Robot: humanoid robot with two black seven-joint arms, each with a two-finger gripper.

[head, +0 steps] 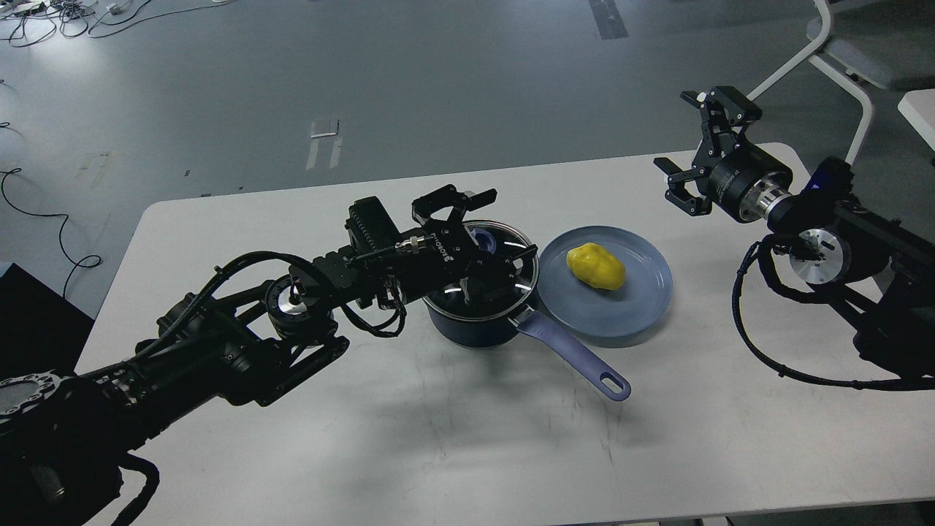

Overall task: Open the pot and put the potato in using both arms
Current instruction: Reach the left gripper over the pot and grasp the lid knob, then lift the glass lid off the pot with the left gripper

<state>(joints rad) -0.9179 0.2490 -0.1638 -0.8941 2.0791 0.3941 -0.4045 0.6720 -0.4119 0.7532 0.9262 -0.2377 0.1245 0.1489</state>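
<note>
The glass lid [518, 289] shows only dark through it, so I should find an empty pot [474, 332] when I lift the lid off by its knob.
The dark navy pot [478, 330] stands mid-table with its glass lid [517, 252] on; its lavender handle [577, 359] points to the front right. The lid's lavender knob [483, 235] shows between the fingers of my left gripper [491, 232], which is low over the lid, open, with its jaws either side of the knob. The yellow potato [595, 267] lies on a blue-grey plate [621, 310] just right of the pot. My right gripper [694, 142] is open and empty, held high over the table's far right, well clear of the potato.
The white table [453, 438] ends close behind the pot and at the right beyond my right arm. A white chair [847, 51] stands on the floor at the back right. Cables lie on the floor at the far left.
</note>
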